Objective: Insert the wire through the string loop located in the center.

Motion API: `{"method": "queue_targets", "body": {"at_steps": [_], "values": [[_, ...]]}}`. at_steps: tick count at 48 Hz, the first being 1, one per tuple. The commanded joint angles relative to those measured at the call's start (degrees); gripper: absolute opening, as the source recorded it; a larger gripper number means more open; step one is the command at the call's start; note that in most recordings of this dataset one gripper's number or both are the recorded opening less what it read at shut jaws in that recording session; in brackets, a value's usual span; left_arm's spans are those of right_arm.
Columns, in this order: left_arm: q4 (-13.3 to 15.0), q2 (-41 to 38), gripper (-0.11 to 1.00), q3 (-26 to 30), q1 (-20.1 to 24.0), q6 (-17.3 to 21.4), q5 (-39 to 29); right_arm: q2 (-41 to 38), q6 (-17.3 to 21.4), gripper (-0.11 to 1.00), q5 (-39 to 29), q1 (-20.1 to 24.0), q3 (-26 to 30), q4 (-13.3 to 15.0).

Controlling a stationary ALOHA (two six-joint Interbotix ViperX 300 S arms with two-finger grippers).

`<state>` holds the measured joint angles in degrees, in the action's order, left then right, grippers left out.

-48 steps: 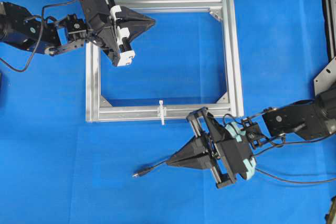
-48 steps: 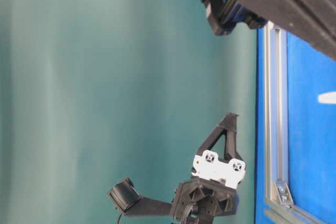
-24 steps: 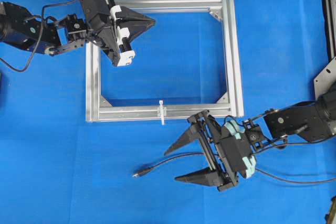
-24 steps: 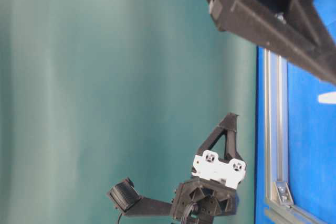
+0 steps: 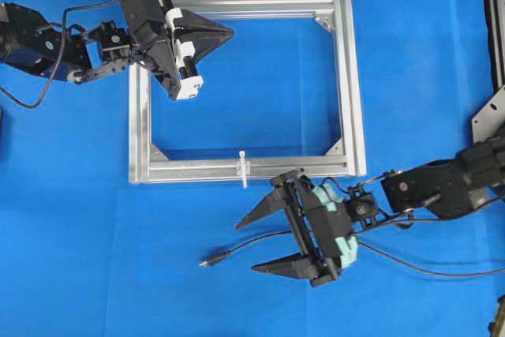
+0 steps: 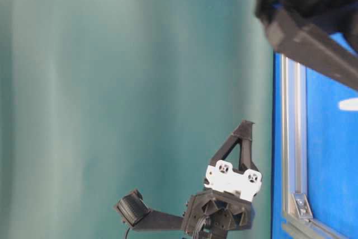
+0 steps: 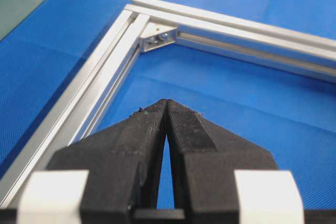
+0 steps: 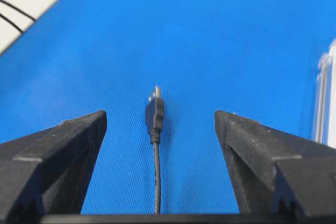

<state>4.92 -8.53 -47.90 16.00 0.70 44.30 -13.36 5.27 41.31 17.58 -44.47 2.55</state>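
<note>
The cable tie loop's opening [image 5: 243,169] is far wider than the plug [image 5: 214,260], so I expect the plug to go through with room to spare when the robot pushes the wire.
The wire [image 5: 237,247] lies on the blue cloth below the frame, its plug [image 5: 207,260] pointing left. My right gripper [image 5: 246,247] is open and straddles the wire without touching it. In the right wrist view the plug [image 8: 154,113] lies just ahead, midway between the spread fingers [image 8: 63,145]. The cable tie loop [image 5: 244,169] stands as a small white strip on the middle of the frame's near bar, above and left of the right gripper. My left gripper [image 5: 230,33] hovers shut and empty over the frame's top left corner, its tips together [image 7: 166,101].
The silver square frame [image 5: 348,76] lies flat on the blue cloth; a corner bracket [image 7: 156,36] shows ahead of the left gripper. The wire trails off to the right [image 5: 442,272] under the right arm. A metal bracket [image 5: 489,116] sits at the right edge.
The right gripper went from shut and empty above the wire to open, then came down a little over it. The left arm has not moved.
</note>
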Motion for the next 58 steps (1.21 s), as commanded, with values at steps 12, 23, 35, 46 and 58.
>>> {"method": "queue_targets", "body": {"at_steps": [12,23,35,46,58], "values": [[-0.1,1.8,0.00,0.6,0.0,0.0,0.3,-5.7,0.3,0.73,1.1,0.1,2.6,-3.9],[-0.2,1.7,0.00,0.6,-0.1,0.0,0.3,-8.2,0.5,0.73,1.1,0.1,3.6,-5.4],[-0.2,1.8,0.00,0.4,-0.2,0.0,0.4,-8.4,0.5,0.71,1.1,0.2,3.8,-5.4],[-0.1,1.8,0.00,0.4,-0.2,0.0,0.3,-8.5,-0.1,0.42,0.9,0.1,3.8,-4.4],[-0.2,1.8,0.00,0.4,-0.2,0.0,0.4,-8.5,-0.1,-0.02,1.1,0.1,3.8,-3.0]]}}
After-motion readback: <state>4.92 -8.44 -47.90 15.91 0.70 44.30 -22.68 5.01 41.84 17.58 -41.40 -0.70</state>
